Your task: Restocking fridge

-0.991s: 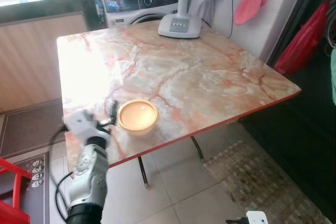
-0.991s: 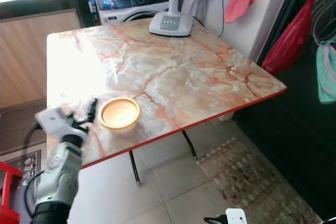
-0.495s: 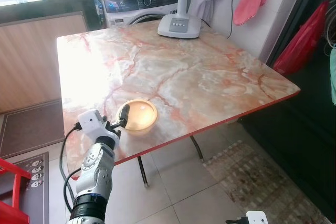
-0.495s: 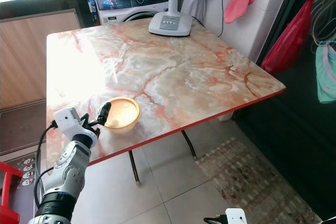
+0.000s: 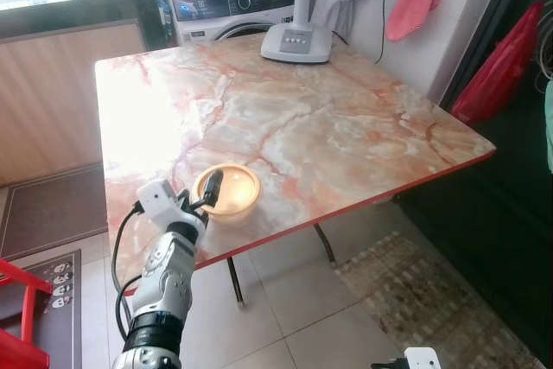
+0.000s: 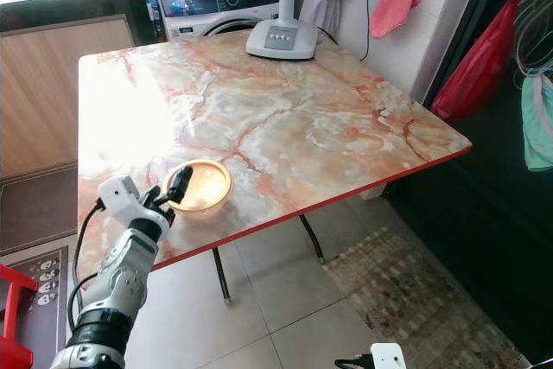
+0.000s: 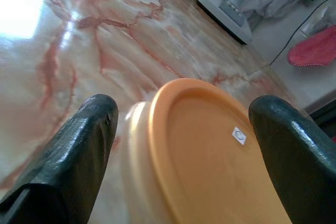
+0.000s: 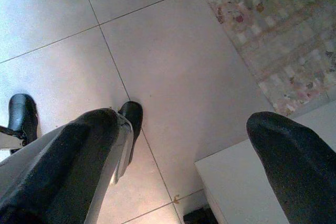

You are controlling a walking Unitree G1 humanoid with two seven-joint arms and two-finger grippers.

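Observation:
The flat lid's rim [image 7: 156, 136] fits snugly and evenly against the container's side [image 5: 230, 193]. The container should come along with its lid shut when I lift its edge.
A round yellow-orange container [image 5: 228, 192] with a flat lid sits near the front left edge of the marble table [image 5: 328, 127]. My left gripper [image 5: 204, 194] reaches over the table edge and is open. One black finger [image 5: 212, 182] lies over the container's left rim. In the left wrist view the container [image 7: 210, 156] sits between the two spread fingers [image 7: 86, 145], close up; whether they touch it is unclear. My right gripper [image 8: 181, 124] hangs open over the tiled floor, holding nothing.
A fan base [image 5: 296, 42] stands at the table's far edge, with a washing machine [image 5: 229, 6] behind it. A red bag [image 5: 505, 66] hangs at the right. A red stool [image 5: 17, 300] is at the lower left and a patterned rug [image 5: 415, 291] lies under the table's right side.
My left gripper has moved forward and to the right from beside the table edge, so its fingers now flank the container. The container has not moved.

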